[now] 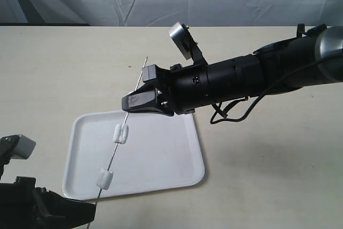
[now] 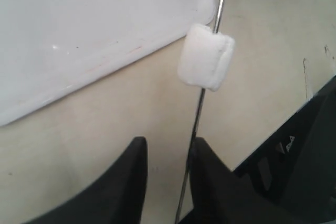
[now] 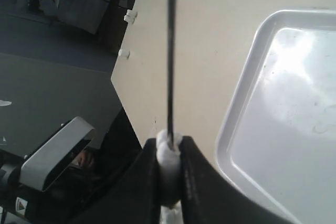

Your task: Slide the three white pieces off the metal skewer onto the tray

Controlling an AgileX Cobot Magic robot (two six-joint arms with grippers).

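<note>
The skewer's low end sits loose between my left gripper's open fingers. Next, I grip it tight below the lowest piece before my right gripper slides its piece off.
The thin metal skewer slants over the left part of the white tray. Two white pieces show on it: one over the tray and one near the tray's front edge. My right gripper is shut on the third white piece, which has the skewer through it. This piece is hidden in the exterior view. My left gripper is open at the skewer's low end. The skewer runs along the inner face of one finger, below the lowest piece.
The tray lies on a beige table; its rim is beside the right jaws. The right arm reaches in from the right over the table. A grey cloth hangs behind the table's far edge.
</note>
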